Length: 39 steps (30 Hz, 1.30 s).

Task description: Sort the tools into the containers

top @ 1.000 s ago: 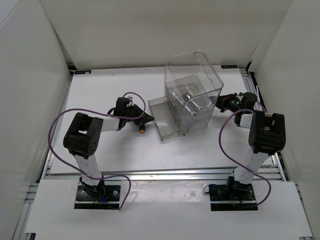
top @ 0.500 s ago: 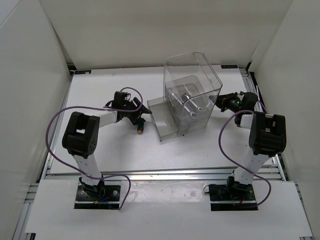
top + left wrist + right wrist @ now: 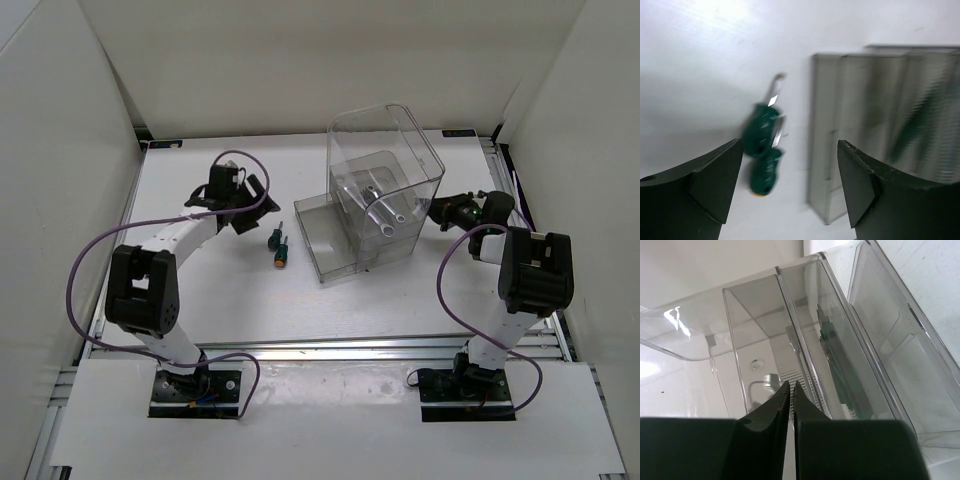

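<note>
My left gripper's open fingers are across the narrow way (image 3: pixel 759 131) of the farther screwdriver's green handle (image 3: pixel 274 241). I should keep going down until the fingers are on both sides of that handle.
Two stubby green-handled screwdrivers (image 3: pixel 278 246) lie side by side on the white table, left of the clear bin (image 3: pixel 385 150); the nearer one has an orange end. In the left wrist view the screwdrivers (image 3: pixel 762 132) lie below my open left gripper (image 3: pixel 790 145), nearer its left finger. From the top view that left gripper (image 3: pixel 250 215) hangs back-left of them, touching nothing. Two silver wrenches (image 3: pixel 385 205) rest inside the bin. My right gripper (image 3: pixel 443 212) is shut and empty against the bin's right wall (image 3: pixel 805 340). Dark green pliers (image 3: pixel 840 370) show through that wall.
The bin's low front compartment (image 3: pixel 325 235) opens toward the screwdrivers. White walls enclose the table on the left, back and right. Purple cables loop off both arms.
My left gripper opened and drew away a little to the back left. Both screwdrivers now lie on the table. The right gripper barely shifted.
</note>
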Motion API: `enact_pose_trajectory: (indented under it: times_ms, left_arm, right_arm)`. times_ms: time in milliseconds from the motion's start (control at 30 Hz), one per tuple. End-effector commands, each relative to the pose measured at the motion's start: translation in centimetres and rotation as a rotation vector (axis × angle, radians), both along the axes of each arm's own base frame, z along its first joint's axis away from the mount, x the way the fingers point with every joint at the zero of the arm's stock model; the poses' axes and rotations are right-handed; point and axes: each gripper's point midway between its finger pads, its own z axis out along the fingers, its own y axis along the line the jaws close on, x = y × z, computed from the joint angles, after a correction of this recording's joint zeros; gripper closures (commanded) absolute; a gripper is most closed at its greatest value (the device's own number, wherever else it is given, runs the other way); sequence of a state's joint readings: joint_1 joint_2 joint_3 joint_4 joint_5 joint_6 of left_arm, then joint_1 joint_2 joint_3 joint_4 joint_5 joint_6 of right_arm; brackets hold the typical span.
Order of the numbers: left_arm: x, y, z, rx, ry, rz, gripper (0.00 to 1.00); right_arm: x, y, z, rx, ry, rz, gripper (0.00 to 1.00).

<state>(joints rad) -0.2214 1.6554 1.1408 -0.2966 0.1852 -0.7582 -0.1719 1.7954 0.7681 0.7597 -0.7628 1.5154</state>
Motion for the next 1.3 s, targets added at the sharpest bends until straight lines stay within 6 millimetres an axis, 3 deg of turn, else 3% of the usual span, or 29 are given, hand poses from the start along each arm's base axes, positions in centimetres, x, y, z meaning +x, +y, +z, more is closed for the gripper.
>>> enact_pose_trajectory:
  times_ms: [0,167,833,1000,1267]
  left_arm:
    - [-3.2,1.4,-3.3,0.131,0.091,-0.027,0.14]
    - [-4.0,1.6,-4.6,0.187,0.098,-0.050,0.17]
    - [-0.4,-0.3,-7.1,0.197,0.126,-0.098,0.24]
    - [-0.7,-1.6,-8.0,0.170,0.136,-0.135,0.33]
    - [-3.1,-1.1,-9.5,0.160,0.180,-0.150,0.53]
  right_arm:
    - [-0.4,0.0,1.7,-0.016,-0.073,0.007,0.91]
    - [-0.7,0.2,1.7,-0.013,-0.072,0.017,0.91]
    - [-1.5,0.2,0.2,-0.009,-0.029,0.021,0.91]
    - [-1.3,-0.3,0.2,-0.008,-0.025,0.015,0.91]
    - [-1.4,-0.4,-0.6,0.015,0.006,0.013,0.91]
